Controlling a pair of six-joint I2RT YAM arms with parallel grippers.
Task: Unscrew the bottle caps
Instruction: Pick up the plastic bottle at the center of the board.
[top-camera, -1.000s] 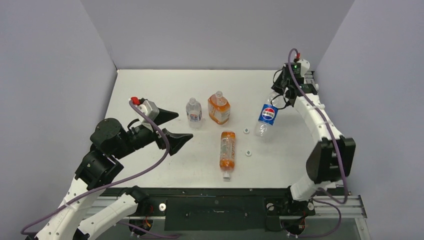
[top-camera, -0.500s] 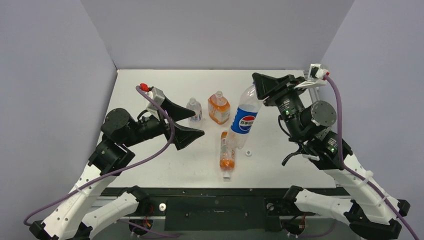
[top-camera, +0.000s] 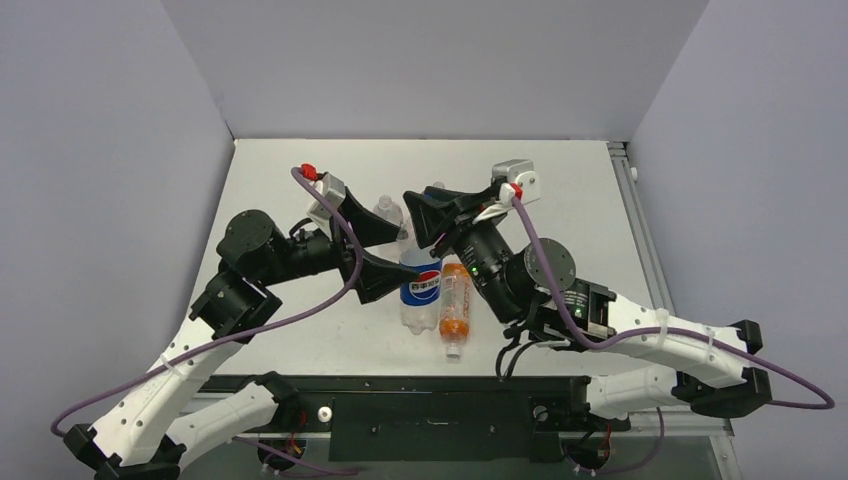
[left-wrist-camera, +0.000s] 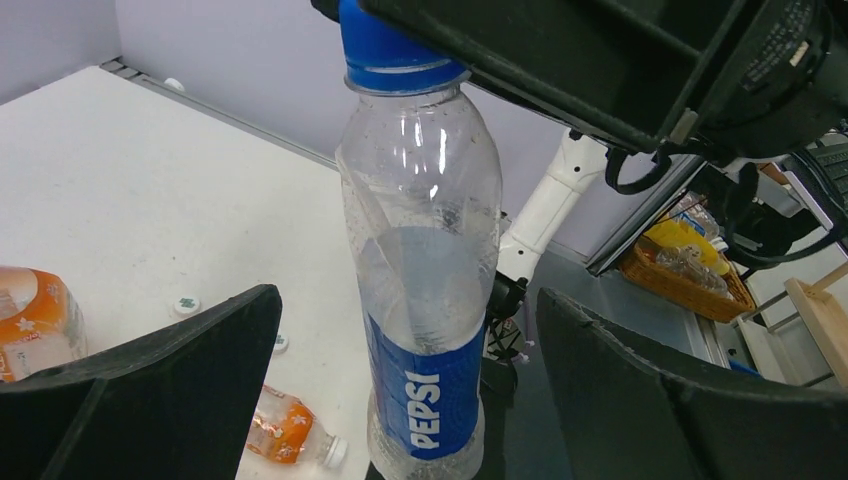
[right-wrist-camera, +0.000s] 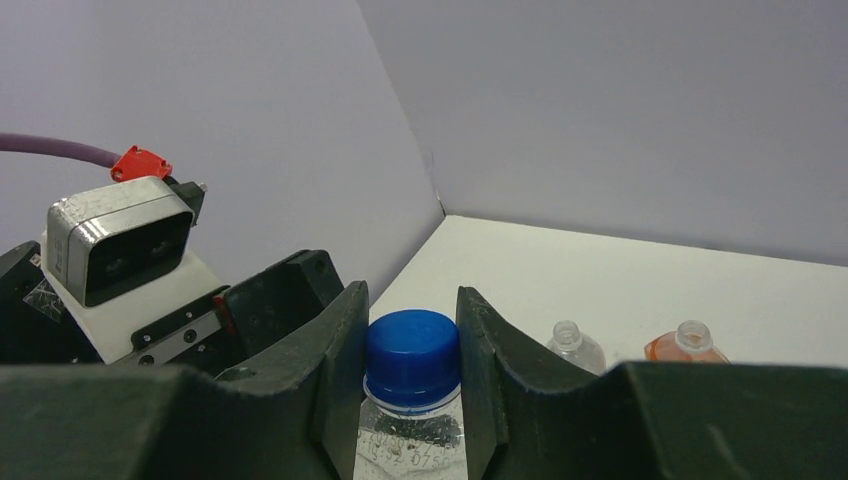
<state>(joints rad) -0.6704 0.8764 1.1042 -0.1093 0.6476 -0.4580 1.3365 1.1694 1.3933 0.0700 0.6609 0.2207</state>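
Observation:
My left gripper should first clamp the body (top-camera: 421, 284), because my right gripper holds the Pepsi bottle by its blue cap (right-wrist-camera: 412, 352) and will then open to regrip the cap.
My right gripper (top-camera: 426, 228) is shut on the blue cap (right-wrist-camera: 412, 355) of a clear Pepsi bottle (top-camera: 421, 287) and holds it upright by the cap. In the right wrist view its gripper (right-wrist-camera: 412, 372) has both fingers pressed on the cap's sides. My left gripper (top-camera: 394, 262) is open, and its fingers stand apart on either side of the bottle's label without touching it. In the left wrist view the bottle (left-wrist-camera: 428, 300) with its cap (left-wrist-camera: 385, 50) stands between the wide-open left gripper (left-wrist-camera: 410, 395). The bottle's base hangs clear of the table.
A slim orange bottle (top-camera: 455, 300) with a white cap lies beside the held bottle. A second clear bottle (right-wrist-camera: 572, 343) and the wide orange bottle (right-wrist-camera: 688, 342) stand uncapped behind. Two loose white caps (left-wrist-camera: 186, 305) lie on the table.
My right arm has swung the Pepsi bottle from the far right to the table's middle. My left gripper has moved slightly right, and the bottle now stands between its open fingers.

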